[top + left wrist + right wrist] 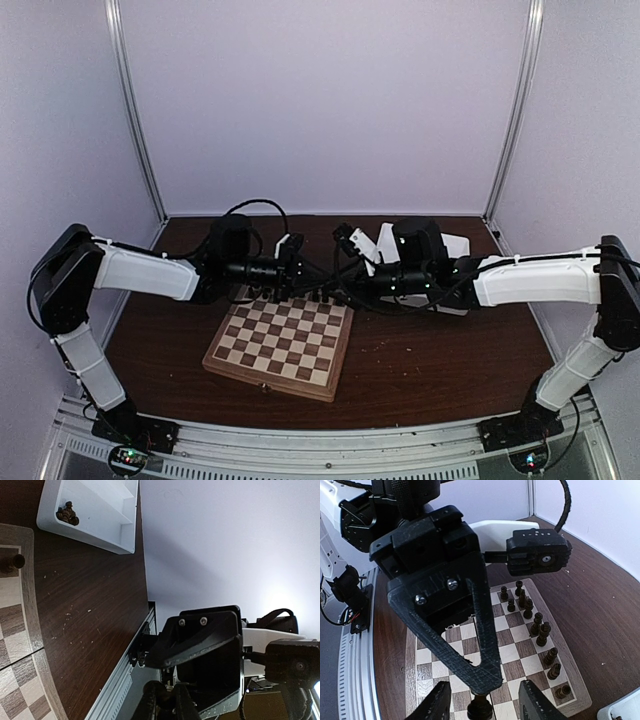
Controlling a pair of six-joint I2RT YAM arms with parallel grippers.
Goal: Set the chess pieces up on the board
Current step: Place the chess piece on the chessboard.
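My left gripper is on its side around the dark piece [480, 710], so I should stand the piece on the board's empty squares [268, 332], then grip its top from above.
The board [280, 345] lies mid-table. Several dark chess pieces [536, 622] stand in a line along its far rows. My right gripper [482, 705] hangs open just above the board. A dark piece [480, 711], held in my left gripper's tips, is between my right gripper's fingers [435, 705], touched by neither. My left gripper [167, 705] is over the board's far edge [297, 262], rolled on its side and shut. The dark piece sits between its fingers [150, 705]. One dark piece [17, 560] stands at the board's edge [15, 645].
A white compartment tray [90, 510] stands beyond the board at the back right, with a few dark pieces [67, 514] in one corner. The left arm's wrist [537, 557] hangs close above the board's far end. A metal rail [120, 680] runs along the table's near edge.
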